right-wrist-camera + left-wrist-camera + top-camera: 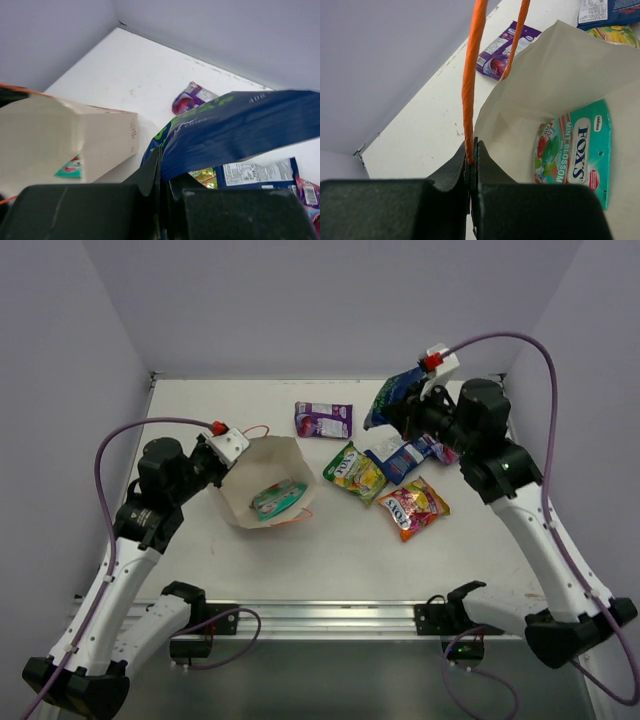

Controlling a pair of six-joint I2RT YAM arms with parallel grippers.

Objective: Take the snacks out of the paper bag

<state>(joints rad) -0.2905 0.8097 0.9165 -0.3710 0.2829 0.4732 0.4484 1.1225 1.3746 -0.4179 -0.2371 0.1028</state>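
The dark blue packet (393, 397) is clear of the paper bag, so my right gripper should next go toward the open space (366, 398) beside the purple packet and let go there.
The paper bag (262, 472) lies tipped with its mouth open toward the camera. A teal-pink snack packet (277, 499) rests inside it, and in the left wrist view this packet (576, 150) lies on the bag's inner wall (560, 70). My left gripper (231, 445) is shut on the bag's rim and orange handle (469, 90). My right gripper (408, 400) is raised at the back right, shut on a dark blue snack packet (390, 395). That packet (235, 125) sticks out sideways from the jaws.
Other snacks lie on the table: a purple packet (323, 420), a green-yellow one (354, 472), a blue-white one (405, 456) and an orange-red one (413, 508). A pink-purple packet (446, 452) peeks from under the right arm. Walls enclose the table at the back and on both sides.
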